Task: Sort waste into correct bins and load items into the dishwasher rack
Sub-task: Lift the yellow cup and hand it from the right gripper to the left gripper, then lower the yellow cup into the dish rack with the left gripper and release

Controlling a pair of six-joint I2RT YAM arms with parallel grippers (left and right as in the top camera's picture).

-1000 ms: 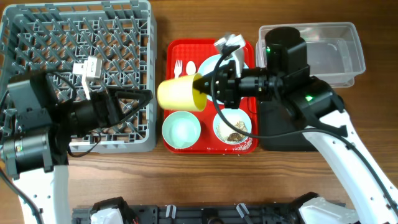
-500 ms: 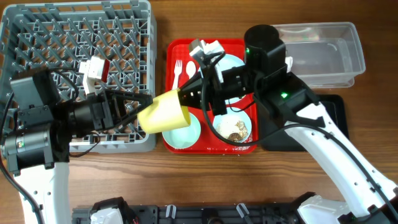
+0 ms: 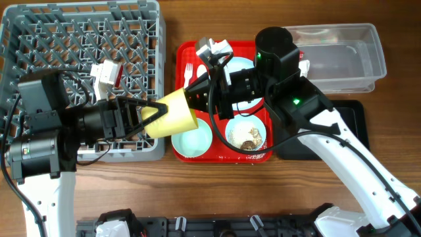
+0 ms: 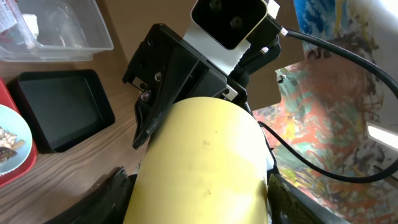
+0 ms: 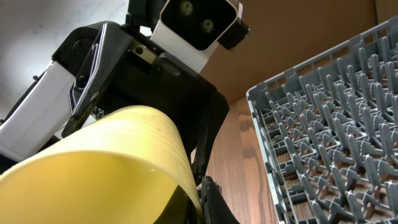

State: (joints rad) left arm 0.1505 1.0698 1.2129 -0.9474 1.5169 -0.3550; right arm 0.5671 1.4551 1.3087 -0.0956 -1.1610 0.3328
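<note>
The robot's right gripper is gripping the yellow cup by its rim (image 3: pixel 188 112), so the left gripper should take hold of the cup's base (image 3: pixel 151 124) and put the cup in the rack with its opening down.
The small yellow cup (image 3: pixel 170 117) hangs sideways in the air between the dishwasher rack (image 3: pixel 160 39) and the red serving tray (image 3: pixel 181 52). My right gripper (image 3: pixel 192 100) is shut on its rim, as the right wrist view shows (image 5: pixel 196 199). My left gripper (image 3: pixel 152 117) is open with a finger on each side of the cup's base. The cup fills the left wrist view (image 4: pixel 205 168) between those fingers (image 4: pixel 199 205). On the tray are an empty pale bowl (image 3: pixel 197 141), a bowl with food crumbs (image 3: pixel 247 135), the partly hidden plate (image 3: pixel 247 66) and the fork (image 3: pixel 189 69).
The clear tub (image 3: pixel 342 56) stands at the back right with a red-and-white wrapper (image 3: pixel 301 64) at its left end. The black tray (image 3: pixel 358 108) lies in front of it, under my right arm. The rack's pegs (image 5: pixel 323 124) are close on the left.
My right arm has carried the yellow cup left and toward the front. The cup's base now sits between my left gripper's fingers.
</note>
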